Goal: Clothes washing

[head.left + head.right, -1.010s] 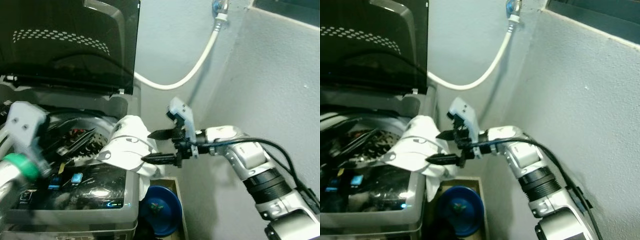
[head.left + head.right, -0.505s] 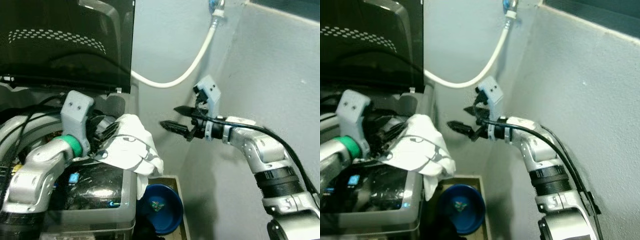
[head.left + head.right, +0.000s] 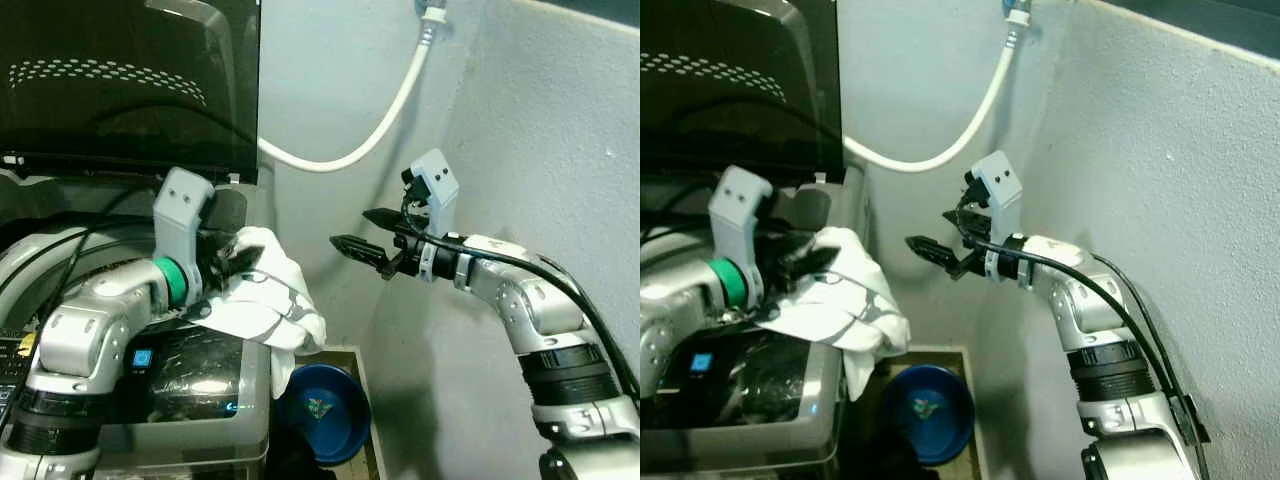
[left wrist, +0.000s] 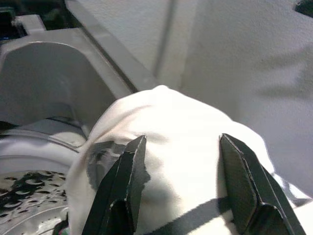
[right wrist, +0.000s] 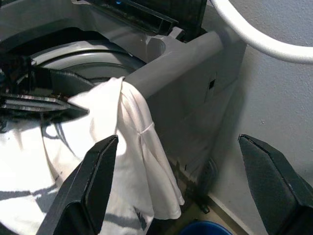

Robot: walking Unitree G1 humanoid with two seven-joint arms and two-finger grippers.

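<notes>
My gripper will bring the whole garment along when it carries the garment's bulge into the washer, since the white garment's end hangs loose over the washer's rim.
A white garment with dark markings lies draped over the right rim of the grey top-loading washer, one end hanging down its side. My left gripper rests on top of the garment, open, with a black finger on each side of the cloth bulge. My right gripper hangs open in the air to the right of the garment, near the wall and apart from the cloth. From its wrist the garment shows over the washer's corner.
The washer's dark lid stands raised at the back. A white hose loops along the wall above the right arm. A blue basin sits on the floor in the narrow gap between washer and wall.
My right gripper has let go of the garment and drawn back up to the right. My left arm has moved across from the drum and set its gripper on the garment.
</notes>
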